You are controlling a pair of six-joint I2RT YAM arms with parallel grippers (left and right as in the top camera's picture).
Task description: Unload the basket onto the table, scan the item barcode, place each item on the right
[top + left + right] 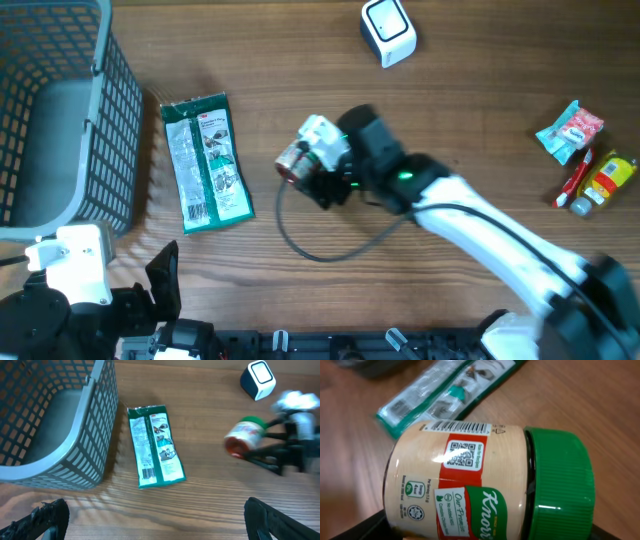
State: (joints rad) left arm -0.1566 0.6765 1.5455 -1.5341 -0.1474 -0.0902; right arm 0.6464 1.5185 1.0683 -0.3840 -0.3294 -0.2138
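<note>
The jar's barcode (457, 427) faces the green packet, away from the scanner, so next my right gripper pulls back and brings the barcode to the scanner's window (388, 18).
The item is a Knorr jar (470, 485) with a green lid (560, 485), lying on its side between the fingers of my right gripper (485, 532), which is shut on it. A barcode (462, 426) runs along the jar's upper edge in the right wrist view. From overhead, the jar (296, 162) and right gripper (312, 165) are at the table's middle. The white and blue scanner (388, 30) stands at the back, apart from the jar. My left gripper (157, 520) is open and empty over bare wood at the front left.
A green packet (207, 160) lies flat left of the jar. The grey mesh basket (120, 110) stands at the far left. A blue packet (570, 130), a red tube (575, 180) and a yellow bottle (608, 180) lie at the right edge. A black cable (310, 245) loops below the jar.
</note>
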